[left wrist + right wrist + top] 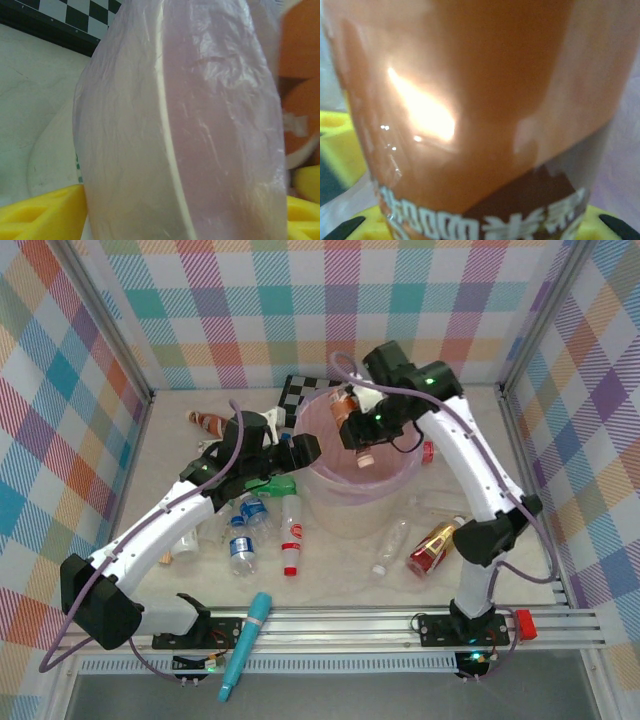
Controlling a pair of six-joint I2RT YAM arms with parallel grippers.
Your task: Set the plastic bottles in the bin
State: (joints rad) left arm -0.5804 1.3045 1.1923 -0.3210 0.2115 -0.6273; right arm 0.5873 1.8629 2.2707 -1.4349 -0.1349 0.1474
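Note:
The robot's right gripper has the brown-and-orange bottle (343, 408) over the bin's wide opening (388, 462), so it should keep lowering until its fingers are inside the bin, then let go.
The bin (330, 502), a pale-pink bucket with a liner, stands mid-table. Above its opening my right gripper (362, 428) is shut on a brown-and-orange labelled plastic bottle (366, 452), which is close up in the right wrist view (470, 100). My left gripper (303, 448) is at the bin's left rim. It is open, its yellow fingers (40, 212) wide apart with the bin's rim (170, 130) between them. Several plastic bottles lie on the table: a green one (280, 483), blue-labelled ones (240, 552), a red-labelled one (291, 538), a clear one (390, 546) and a red-gold one (432, 548).
A black-and-white checkerboard (300, 390) lies behind the bin, also seen from the left wrist (65, 15). A teal pen-like tube (245, 642) rests on the front rail. A brown-labelled bottle (205, 421) lies far left. Checked walls close in three sides.

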